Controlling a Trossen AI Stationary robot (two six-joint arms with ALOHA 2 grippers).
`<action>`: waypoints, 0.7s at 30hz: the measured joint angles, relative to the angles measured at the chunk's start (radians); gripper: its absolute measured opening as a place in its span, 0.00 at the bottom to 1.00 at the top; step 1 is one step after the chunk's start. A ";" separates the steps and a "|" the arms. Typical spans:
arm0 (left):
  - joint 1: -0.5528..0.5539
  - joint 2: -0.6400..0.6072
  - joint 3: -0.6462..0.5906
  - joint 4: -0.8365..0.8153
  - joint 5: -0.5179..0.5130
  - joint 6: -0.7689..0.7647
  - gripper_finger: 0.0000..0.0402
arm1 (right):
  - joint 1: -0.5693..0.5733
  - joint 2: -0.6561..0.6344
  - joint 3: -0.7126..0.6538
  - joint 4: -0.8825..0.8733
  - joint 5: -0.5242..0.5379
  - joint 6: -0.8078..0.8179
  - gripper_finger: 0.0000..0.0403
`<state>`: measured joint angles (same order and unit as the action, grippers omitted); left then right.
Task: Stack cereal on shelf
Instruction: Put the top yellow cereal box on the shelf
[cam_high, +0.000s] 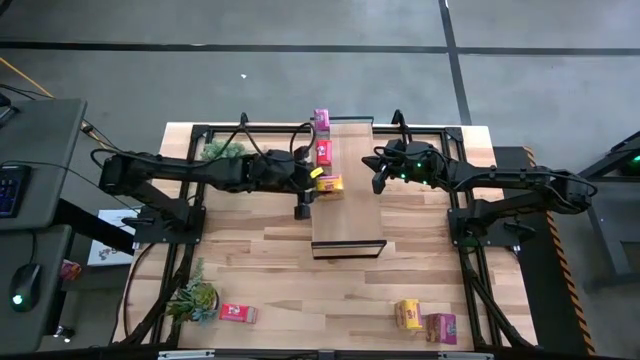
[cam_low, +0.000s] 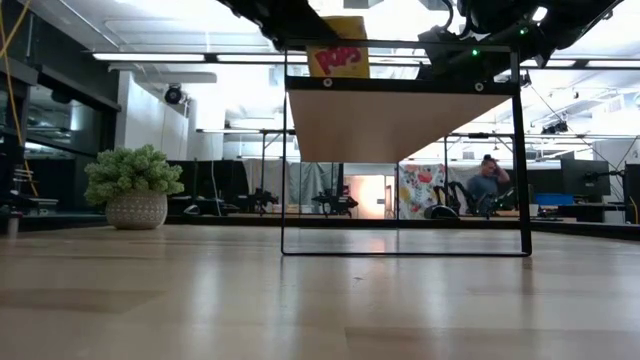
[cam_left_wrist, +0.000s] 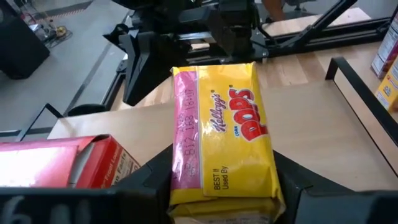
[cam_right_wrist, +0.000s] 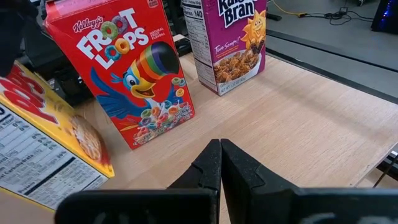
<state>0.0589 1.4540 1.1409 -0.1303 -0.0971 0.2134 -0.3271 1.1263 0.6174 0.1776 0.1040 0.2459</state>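
Note:
My left gripper should put down the yellow box (cam_high: 329, 183), since it lies crosswise to the red box, and then push its front (cam_low: 338, 62) around with closed fingers.
The shelf (cam_high: 350, 215) is a light-wood plank on a black frame at the table's middle. A magenta box (cam_high: 321, 122) and a red box (cam_high: 323, 152) stand upright on its far left part; they also show in the right wrist view, magenta (cam_right_wrist: 227, 37) and red (cam_right_wrist: 130, 74). My left gripper (cam_high: 316, 181) is shut on a yellow box (cam_high: 330, 184) just nearer than the red one. My right gripper (cam_high: 380, 182) is shut and empty over the shelf's right edge. A red box (cam_high: 238, 313), a yellow box (cam_high: 408, 315) and a magenta box (cam_high: 440, 327) lie on the table near its front. My left gripper pinches the yellow box between its two fingers (cam_left_wrist: 155, 183) at the box's end nearest the wrist (cam_left_wrist: 221, 193). The fingers come from the table's left. The box is tilted (cam_right_wrist: 43, 143) over the shelf beside the red box; whether its lower corner touches the plank I cannot tell.
Two green potted plants stand on the table, one at the far left (cam_high: 222, 150) and one at the near left (cam_high: 195, 298). The shelf's black frame legs (cam_low: 283, 160) stand on the tabletop. The shelf's near half is bare wood.

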 joint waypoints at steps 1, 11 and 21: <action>0.000 0.000 0.000 -0.001 0.000 0.000 0.40 | 0.000 0.000 0.000 0.000 0.000 0.000 0.00; 0.002 0.000 0.000 0.006 0.000 0.000 0.52 | 0.000 0.000 0.000 0.001 -0.002 0.000 0.00; 0.015 -0.035 0.000 0.023 -0.017 0.016 0.57 | 0.000 0.000 0.000 0.001 -0.002 0.000 0.00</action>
<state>0.0736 1.4188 1.1412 -0.1075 -0.1139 0.2295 -0.3270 1.1263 0.6174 0.1783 0.1017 0.2456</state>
